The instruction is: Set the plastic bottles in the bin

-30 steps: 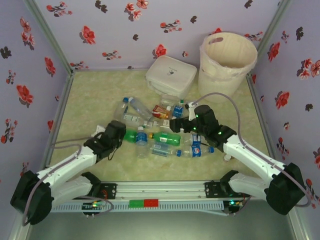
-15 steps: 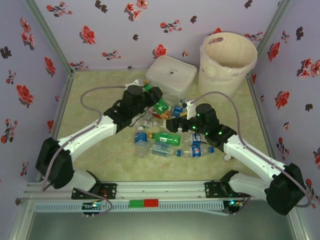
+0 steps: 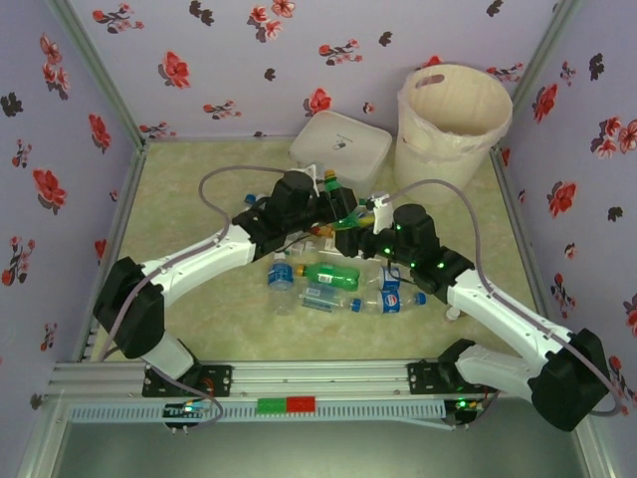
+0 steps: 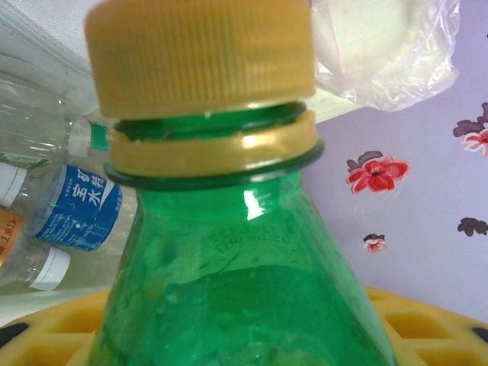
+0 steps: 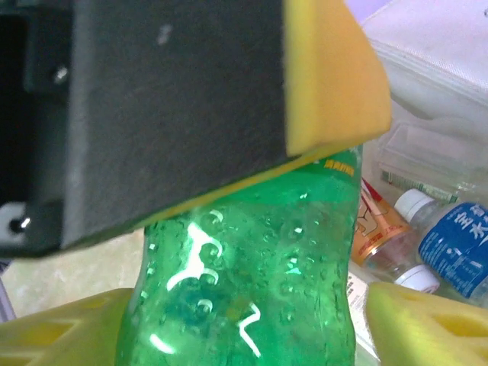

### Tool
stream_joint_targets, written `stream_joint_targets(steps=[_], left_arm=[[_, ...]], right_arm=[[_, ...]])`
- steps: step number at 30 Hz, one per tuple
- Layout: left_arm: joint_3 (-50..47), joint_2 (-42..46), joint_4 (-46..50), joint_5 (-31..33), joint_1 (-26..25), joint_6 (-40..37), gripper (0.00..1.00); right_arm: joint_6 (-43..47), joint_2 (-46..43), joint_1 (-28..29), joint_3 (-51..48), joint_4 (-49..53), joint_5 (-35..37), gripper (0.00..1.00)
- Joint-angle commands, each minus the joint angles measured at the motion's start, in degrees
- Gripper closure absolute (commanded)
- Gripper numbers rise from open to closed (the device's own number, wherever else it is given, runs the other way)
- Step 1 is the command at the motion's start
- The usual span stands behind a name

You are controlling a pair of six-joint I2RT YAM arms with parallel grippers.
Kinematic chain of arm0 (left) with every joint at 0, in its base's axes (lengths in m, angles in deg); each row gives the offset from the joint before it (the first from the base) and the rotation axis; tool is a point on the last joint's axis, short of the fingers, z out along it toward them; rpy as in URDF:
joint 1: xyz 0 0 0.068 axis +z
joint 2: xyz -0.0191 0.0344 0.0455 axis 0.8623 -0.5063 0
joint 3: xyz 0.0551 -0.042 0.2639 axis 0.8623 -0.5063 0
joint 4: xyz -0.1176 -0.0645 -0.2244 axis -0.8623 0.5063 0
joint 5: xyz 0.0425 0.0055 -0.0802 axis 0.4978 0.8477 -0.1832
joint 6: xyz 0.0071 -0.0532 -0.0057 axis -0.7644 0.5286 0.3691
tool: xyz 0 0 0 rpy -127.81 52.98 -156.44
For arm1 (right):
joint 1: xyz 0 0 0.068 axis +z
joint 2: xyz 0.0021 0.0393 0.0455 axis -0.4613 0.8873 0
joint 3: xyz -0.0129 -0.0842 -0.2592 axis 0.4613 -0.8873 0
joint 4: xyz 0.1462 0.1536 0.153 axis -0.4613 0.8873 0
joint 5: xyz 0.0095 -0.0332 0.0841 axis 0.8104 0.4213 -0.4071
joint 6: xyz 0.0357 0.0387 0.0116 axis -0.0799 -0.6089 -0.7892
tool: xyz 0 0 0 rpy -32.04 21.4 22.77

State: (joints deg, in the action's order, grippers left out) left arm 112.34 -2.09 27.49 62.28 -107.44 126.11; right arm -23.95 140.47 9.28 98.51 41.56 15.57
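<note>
Next, I take the bottle's lower end with my right gripper and carry the green bottle to the cream bin, because my left gripper is holding the bottle far from the bin.
My left gripper is shut on a green plastic bottle with a yellow cap, held above the pile near the table's middle. In the right wrist view this green bottle stands between the yellow pads of my right gripper; the left pad touches it and the right pad is a sliver apart. The left gripper's dark finger crosses above. More plastic bottles lie on the table. The cream bin stands at the back right.
A flat white case lies behind the grippers, left of the bin. Clear bottles with blue labels lie under my right arm. Flowered walls close in the table on three sides.
My left arm swung from the near left up and right, carrying the green bottle to the right gripper. The right gripper's fingers have narrowed around the bottle.
</note>
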Motion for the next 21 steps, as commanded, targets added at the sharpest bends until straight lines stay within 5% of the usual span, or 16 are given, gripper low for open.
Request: stream_joint_targets(steps=[1, 10, 14, 19, 21], left_arm=[[0.3, -0.4, -2.1, -3.6, -0.5, 0.2, 0.57], [-0.2, -2.0, -5.2, -9.5, -0.6, 3.5, 0.47], [-0.2, -2.3, -6.3, -9.5, -0.6, 3.9, 0.35], [0.4, -2.2, -6.0, -9.2, 0.3, 3.1, 0.01], [0.3, -1.5, -4.9, -8.3, 1.2, 2.2, 0.01]], right_arm=[[-0.9, 1.1, -0.5, -0.3, -2.8, 0.4, 0.36], [-2.1, 0.8, -1.0, 0.2, -1.9, -1.6, 0.58], [-2.0, 0.0, -1.0, 0.0, -0.5, -2.5, 0.62], [-2.4, -1.0, -1.7, -1.6, -1.2, -0.9, 0.63], [-2.5, -1.3, -2.4, -2.0, -1.2, -0.1, 0.64]])
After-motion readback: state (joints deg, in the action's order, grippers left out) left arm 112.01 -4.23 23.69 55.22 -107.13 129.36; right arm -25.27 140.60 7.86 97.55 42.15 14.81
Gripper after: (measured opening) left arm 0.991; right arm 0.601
